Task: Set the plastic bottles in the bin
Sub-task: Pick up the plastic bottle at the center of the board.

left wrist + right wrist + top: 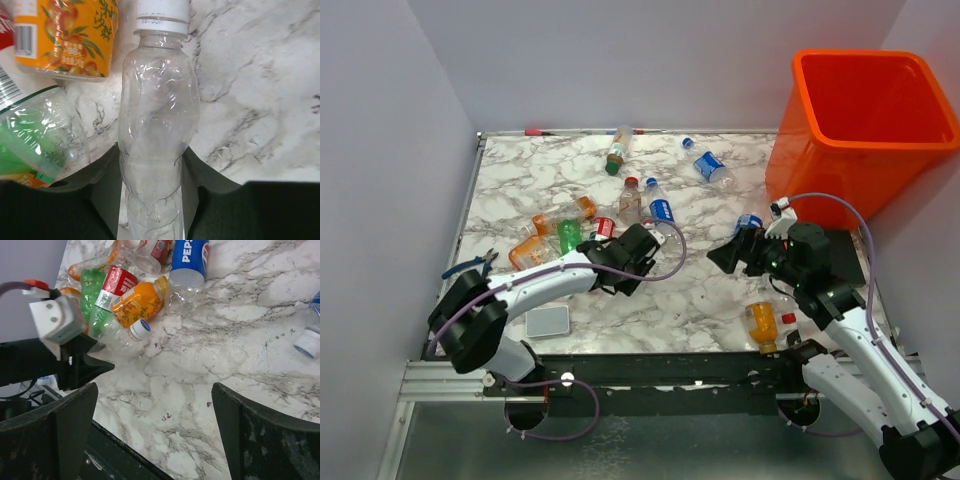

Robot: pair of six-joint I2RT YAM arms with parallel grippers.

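Observation:
My gripper is going to carry the bottle by the cap, and the whole bottle will come along, because the white cap [140, 329] sits squarely on the crushed clear bottle's neck [128, 335].
A crushed clear bottle [157, 125] with a white cap lies lengthwise between the fingers of my left gripper [151, 167], which press on both its sides; it is held up off the marble table. From above, that gripper [632, 258] covers the bottle beside a heap of bottles [560, 232]. An orange-label bottle [65, 35] and a green one [30, 140] lie just left of it. My right gripper [155, 390] hangs open over bare marble, nothing between its fingers; from above the right gripper [725, 255] is over the right side of the table. The orange bin [820, 170] stands at the back right.
More bottles lie scattered: a Pepsi one [660, 207], a blue-label one [710, 166], one at the back [617, 152], an orange one [761, 325] by the right arm. Blue-handled pliers [470, 266] and a grey pad [547, 320] lie front left. Walls enclose the table.

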